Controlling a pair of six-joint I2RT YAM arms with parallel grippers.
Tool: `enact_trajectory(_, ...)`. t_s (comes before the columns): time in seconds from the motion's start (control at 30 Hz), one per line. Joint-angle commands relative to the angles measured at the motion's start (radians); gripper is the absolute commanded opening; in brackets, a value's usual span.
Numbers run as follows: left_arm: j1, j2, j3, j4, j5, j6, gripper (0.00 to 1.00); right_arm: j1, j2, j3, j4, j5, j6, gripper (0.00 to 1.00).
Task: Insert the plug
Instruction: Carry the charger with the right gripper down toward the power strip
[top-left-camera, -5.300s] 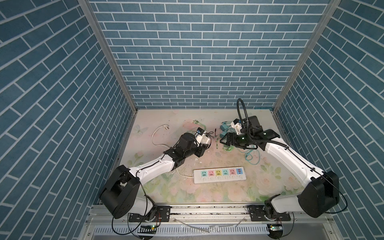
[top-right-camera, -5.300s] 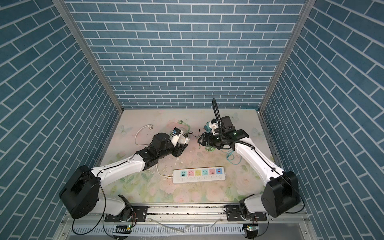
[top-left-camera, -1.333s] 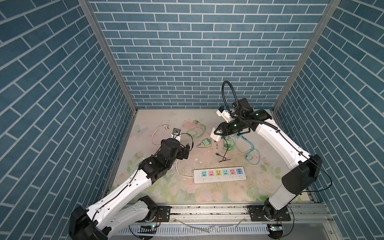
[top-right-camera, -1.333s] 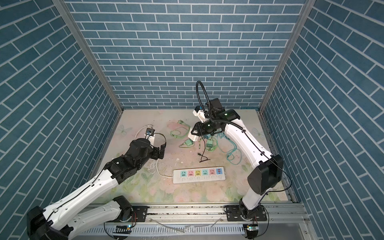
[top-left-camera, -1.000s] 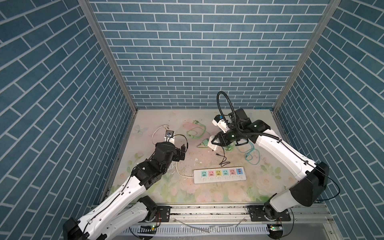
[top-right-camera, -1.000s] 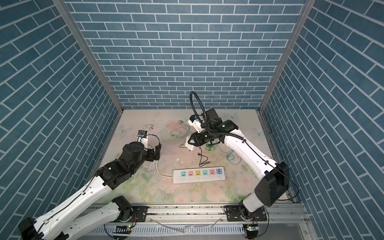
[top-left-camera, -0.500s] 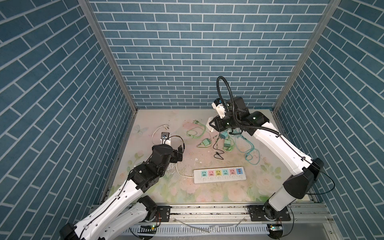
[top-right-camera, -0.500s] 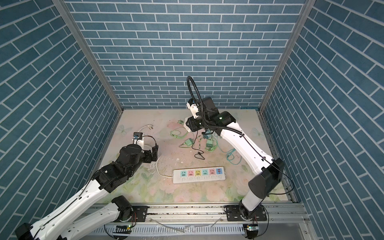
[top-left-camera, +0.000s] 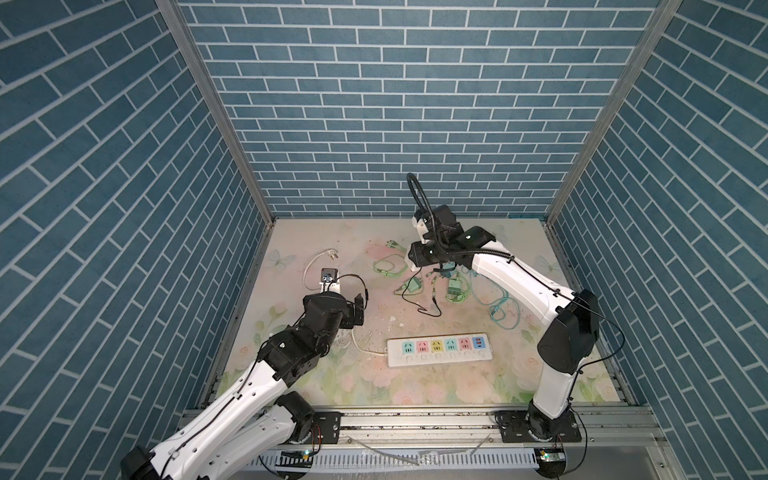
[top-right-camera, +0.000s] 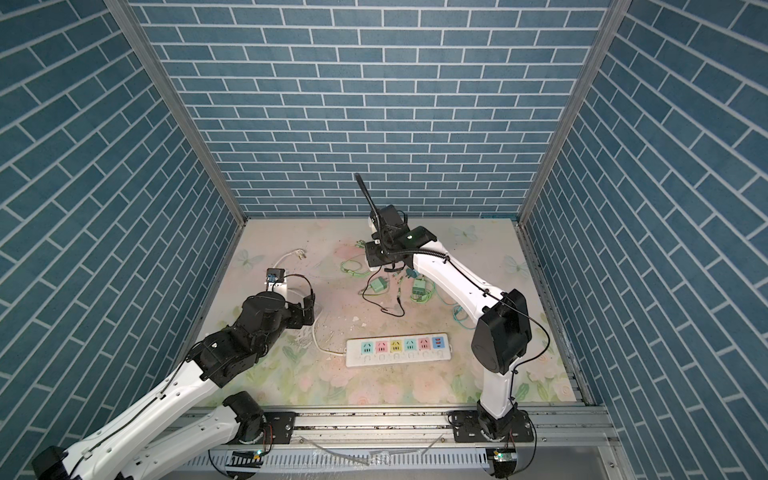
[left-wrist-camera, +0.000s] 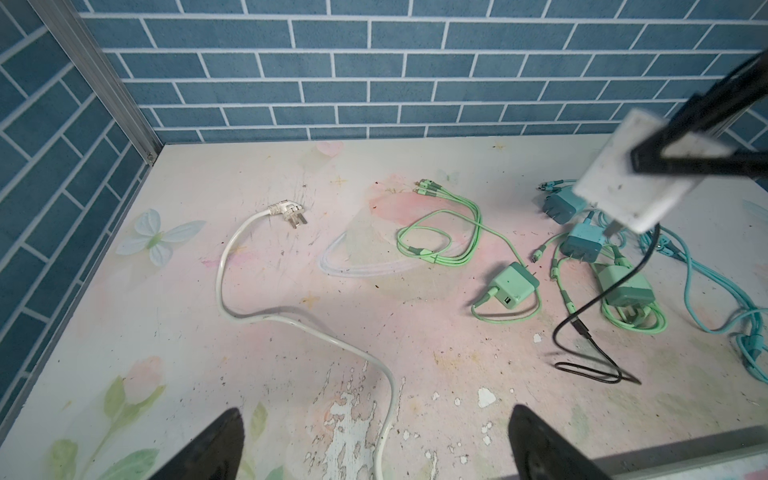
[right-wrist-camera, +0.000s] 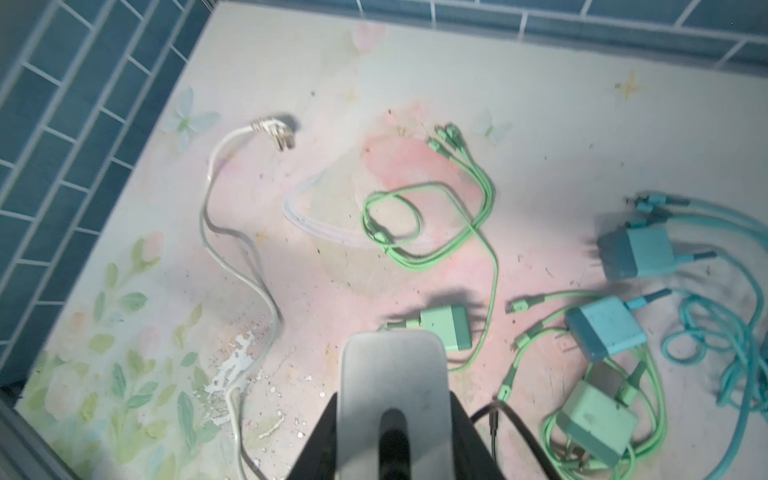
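Observation:
I can see the black cable hanging under the white plug block, so next my left gripper pulls the cable (left-wrist-camera: 593, 301) aside before my right gripper lowers the plug block onto the strip.
My right gripper (top-left-camera: 415, 261) hangs above the mat toward the back centre, shut on a white plug block (left-wrist-camera: 636, 183), which fills the near field of the right wrist view (right-wrist-camera: 395, 374). A thin black cable (top-left-camera: 428, 307) trails from it down to the mat. The white power strip (top-left-camera: 440, 350) with coloured sockets lies near the front centre in both top views (top-right-camera: 398, 349), well apart from the plug. My left gripper (top-left-camera: 359, 305) is open and empty at the left, well above the strip's white cord (left-wrist-camera: 291, 328).
Green chargers (left-wrist-camera: 513, 286) and coiled green cables (left-wrist-camera: 436, 245) lie mid-mat, under and beside the right gripper. Teal chargers (right-wrist-camera: 636, 253) and teal cables (top-left-camera: 503, 311) lie to their right. The strip's own three-pin plug (left-wrist-camera: 289, 214) rests at the back left. Brick walls enclose three sides.
The white plug has stayed in my right gripper. The left arm has drawn back to the left, open. The right arm lifted the plug toward the back.

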Motion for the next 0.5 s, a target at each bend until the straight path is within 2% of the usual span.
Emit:
enact_trajectory(0.0,0.004,-0.001,-0.01,-0.005,-0.01,-0.012,1.0,0.064,-0.051,-0.065,0.007,0.121,0.125,0.11)
enact_trajectory(0.27,0.004,0.006,-0.006,-0.037,0.015,-0.005,0.99,0.156,-0.066,-0.159,0.124,0.164,0.236,0.1)
enact_trajectory(0.47,0.004,-0.051,-0.08,0.055,0.21,0.016,1.0,0.162,-0.114,-0.178,0.202,0.184,0.29,0.11)
